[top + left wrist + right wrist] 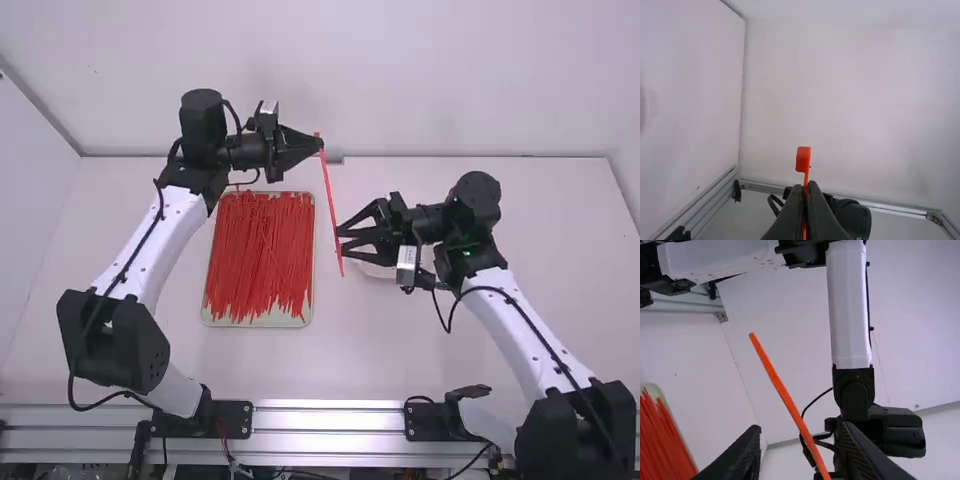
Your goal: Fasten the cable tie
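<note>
My gripper should expect the tail to stand up stiffly when it pulls the tail through the cable tie's head, because the strap [330, 202] stays straight all the way to its free lower end [341, 270].
A single red cable tie [330, 205] hangs down above the table, its head end pinched in my left gripper [318, 146], which is shut on it at the back of the table. In the left wrist view the tie's square head [803, 159] sticks out past the closed fingers. My right gripper [345, 238] stands open at the tie's lower end, its fingers spread on either side of the strap. The right wrist view has the strap [785, 400] running between the two open fingers [742, 455].
A tray [258, 318] holding a great many red cable ties [262, 252] lies on the white table left of the hanging tie. The table's back wall stands just behind the left gripper. A white dish lies to the right, under my right gripper, and bare table lies to the front.
</note>
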